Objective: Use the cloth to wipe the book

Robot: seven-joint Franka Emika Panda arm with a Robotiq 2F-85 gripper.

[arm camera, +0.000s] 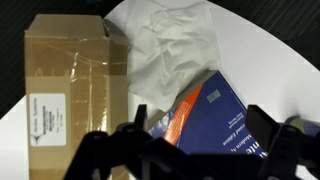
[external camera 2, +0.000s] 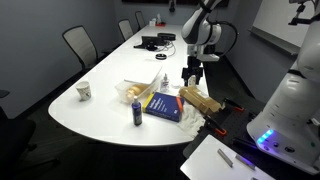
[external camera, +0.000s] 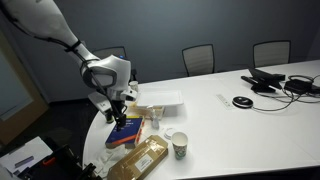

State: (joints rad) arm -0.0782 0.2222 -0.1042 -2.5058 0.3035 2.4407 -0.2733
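The white cloth (external camera 2: 190, 119) lies in the open between the cardboard box and the book, so my open gripper should keep going down toward its folds (arm camera: 166, 80) until the fingers close on them.
The dark blue book (arm camera: 215, 115) with an orange band along one end lies flat on the white table. It shows in both exterior views (external camera: 125, 131) (external camera 2: 162, 105). A crumpled white cloth (arm camera: 170, 45) lies on the table, touching the book's orange end. My gripper (arm camera: 200, 140) is open and empty. It hovers well above the book, with its dark fingers spread. In both exterior views the gripper (external camera: 118, 106) (external camera 2: 192, 72) hangs over the table's end by the book. It is not touching the cloth.
A cardboard box (arm camera: 75, 80) (external camera 2: 198, 100) sits beside the cloth at the table edge. A tan-yellow packet (external camera: 140, 158), a paper cup (external camera: 179, 146) (external camera 2: 84, 91), a white tray (external camera: 160, 98) and a blue bottle (external camera 2: 137, 113) stand near the book. Cables and devices (external camera: 275, 82) lie farther along the table.
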